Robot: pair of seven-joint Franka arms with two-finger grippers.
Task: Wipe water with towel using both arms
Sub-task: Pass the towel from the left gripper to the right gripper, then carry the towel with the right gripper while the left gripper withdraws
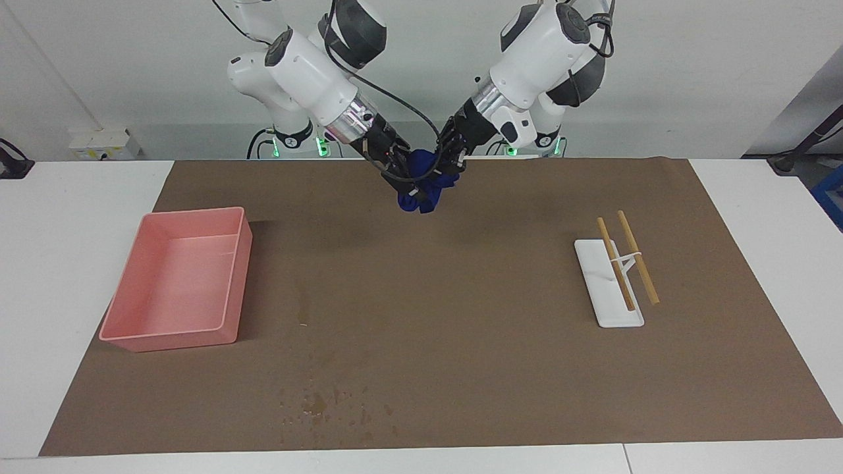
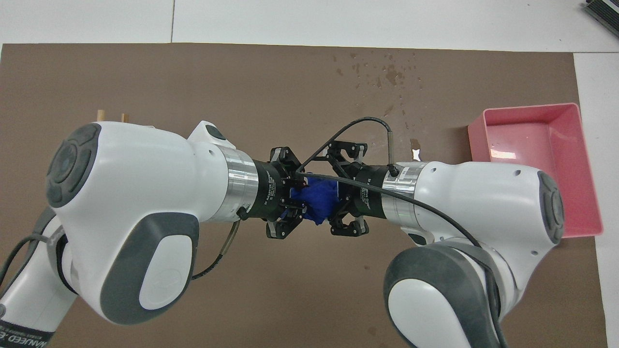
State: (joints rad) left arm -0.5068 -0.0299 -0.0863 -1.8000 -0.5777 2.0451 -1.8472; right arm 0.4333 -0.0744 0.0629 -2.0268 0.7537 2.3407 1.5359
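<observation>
The blue towel (image 2: 317, 198) is bunched (image 2: 326, 190) between both grippers. It will therefore stay a wad and bulge around my right gripper when I carry it to wipe.
The blue towel (image 1: 423, 195) hangs bunched in the air between both grippers, over the middle of the mat; it also shows in the overhead view (image 2: 318, 195). My left gripper (image 1: 442, 172) (image 2: 302, 195) is shut on it. My right gripper (image 1: 408, 186) (image 2: 334, 200) has come in from the other way, open, with its fingers around the towel. The water (image 1: 323, 401) (image 2: 387, 72) lies as specks near the mat's edge farthest from the robots, with a faint streak (image 1: 301, 303) running toward the robots.
A pink tray (image 1: 174, 339) (image 2: 532, 108) stands at the right arm's end of the brown mat (image 1: 461, 316). A white rack (image 1: 609, 309) with two wooden sticks (image 2: 112, 115) lies at the left arm's end.
</observation>
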